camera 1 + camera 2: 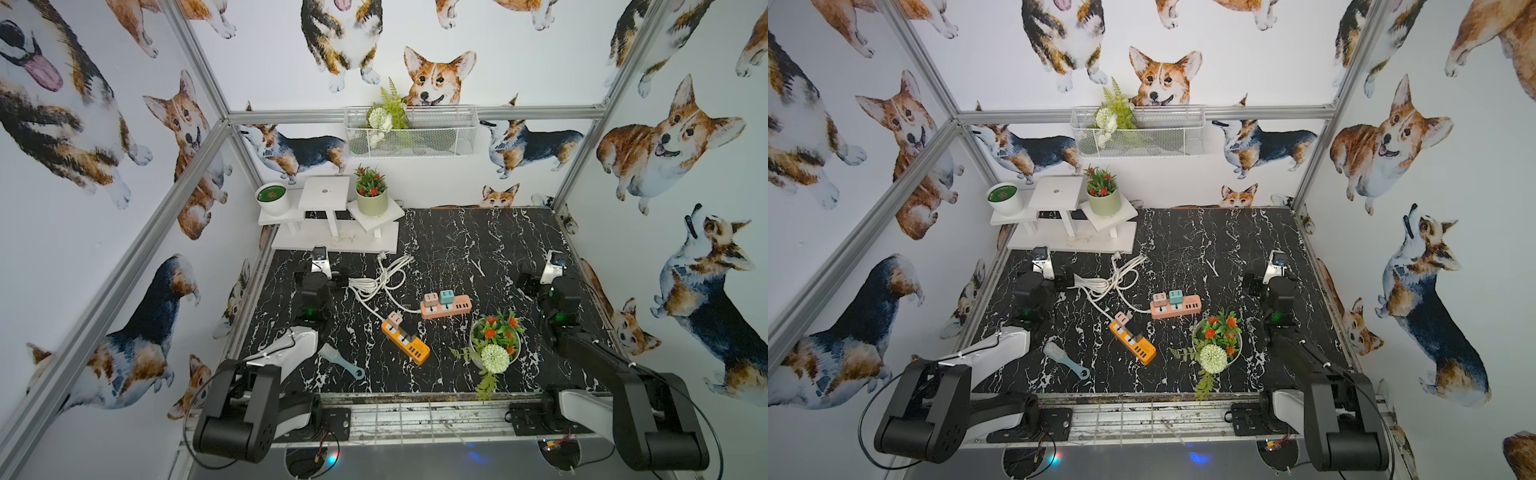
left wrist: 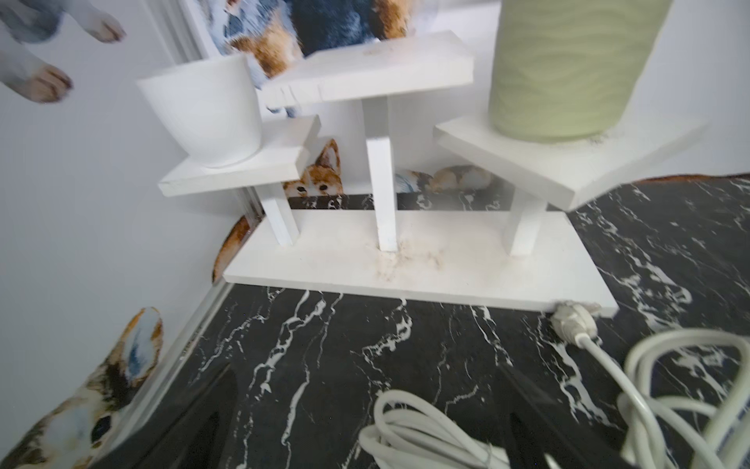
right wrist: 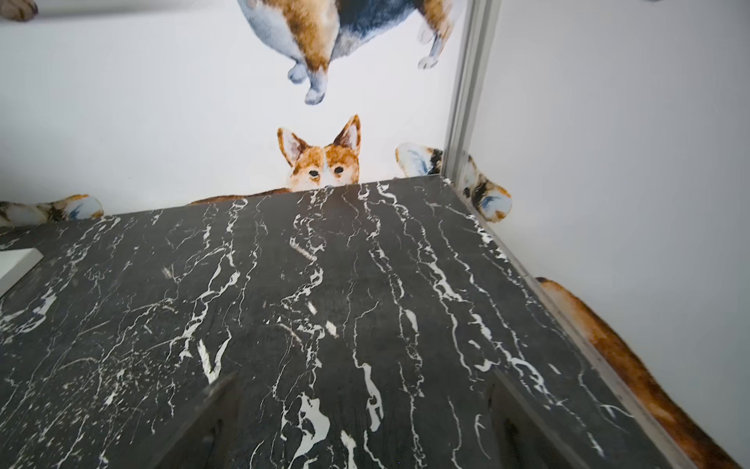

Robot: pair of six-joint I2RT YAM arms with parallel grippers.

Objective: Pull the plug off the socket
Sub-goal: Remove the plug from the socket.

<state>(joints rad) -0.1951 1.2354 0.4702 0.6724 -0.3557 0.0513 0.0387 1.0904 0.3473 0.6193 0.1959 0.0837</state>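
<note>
The white tiered stand (image 1: 336, 235) is in front of my left gripper, which is low over the white cables. I should lift the gripper, point it down and swing it toward the orange socket strip (image 1: 405, 339).
An orange socket strip (image 1: 405, 338) lies mid-table with a pink plug (image 1: 395, 322) and a dark plug (image 1: 409, 332) in it. Behind it a salmon socket strip (image 1: 446, 306) carries a pink plug (image 1: 431, 298) and a teal plug (image 1: 446, 296). Their white cables (image 1: 378, 282) coil to the left. My left gripper (image 1: 322, 279) is open at the far left, above the table, with a cable loop (image 2: 410, 430) lying on the marble below and beyond its fingers (image 2: 203, 406). Far right, my right gripper (image 1: 544, 282) is open over bare marble (image 3: 369, 325). Neither touches a strip.
A bowl of artificial flowers (image 1: 494, 336) stands right of the orange strip. A blue brush (image 1: 340, 359) lies front left. A white tiered stand (image 1: 332, 220) with two pots fills the back left; a cable's end plug (image 2: 574, 320) rests against its base. A wire basket (image 1: 411, 131) hangs on the back wall.
</note>
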